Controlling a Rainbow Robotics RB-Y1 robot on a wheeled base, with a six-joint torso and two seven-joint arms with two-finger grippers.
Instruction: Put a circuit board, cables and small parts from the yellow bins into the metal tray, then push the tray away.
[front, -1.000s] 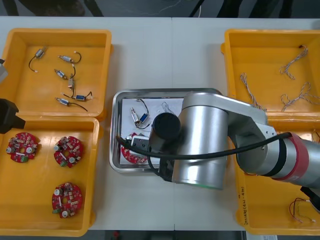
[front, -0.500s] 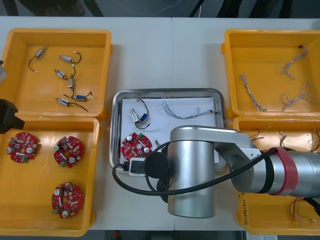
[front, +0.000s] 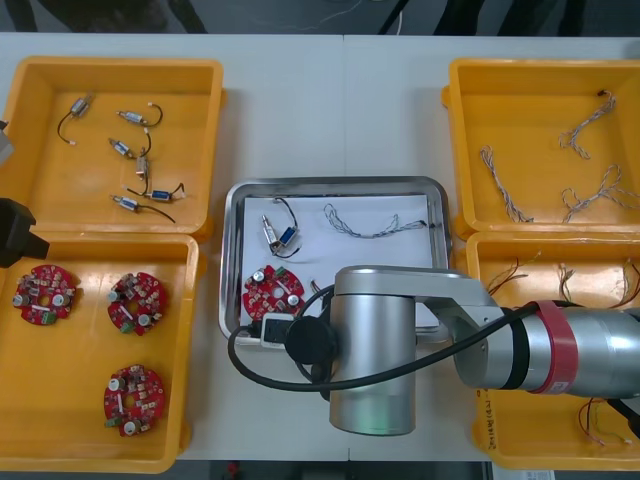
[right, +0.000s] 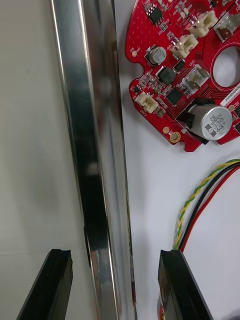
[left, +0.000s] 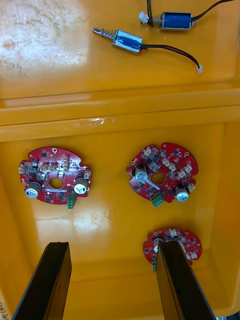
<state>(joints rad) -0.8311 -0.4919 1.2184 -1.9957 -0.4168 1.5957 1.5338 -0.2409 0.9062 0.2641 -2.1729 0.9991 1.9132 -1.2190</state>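
I expect the metal tray (front: 336, 187) to carry the circuit board (front: 273, 292) and cables along in place when I push it, because they lie flat inside the tray's rim.
The metal tray (front: 432, 262), white inside, holds a red circuit board (front: 272, 292), a small metal part (front: 279, 236) with a black cable, and a twisted blue and white cable (front: 372, 227). My right arm (front: 375, 350) lies across the tray's near edge. My right gripper (right: 116, 255) is open and straddles the tray's rim (right: 95, 150): one finger is outside over the table, the other inside. The circuit board (right: 185, 75) and a red and yellow cable (right: 210, 195) lie beyond the inner finger. My left gripper (left: 112, 245) hangs open over the board bin.
At the left, the far yellow bin (front: 60, 185) holds several small metal parts and the near bin (front: 70, 395) three circuit boards. At the right, the far bin (front: 520, 100) holds blue and white cables and the near bin (front: 480, 250) red and yellow ones. The left gripper (front: 15, 235) stands at the left edge.
My right arm has drawn back toward the table's near edge, uncovering the tray's contents. The tray has not visibly shifted and the left arm has stayed still.
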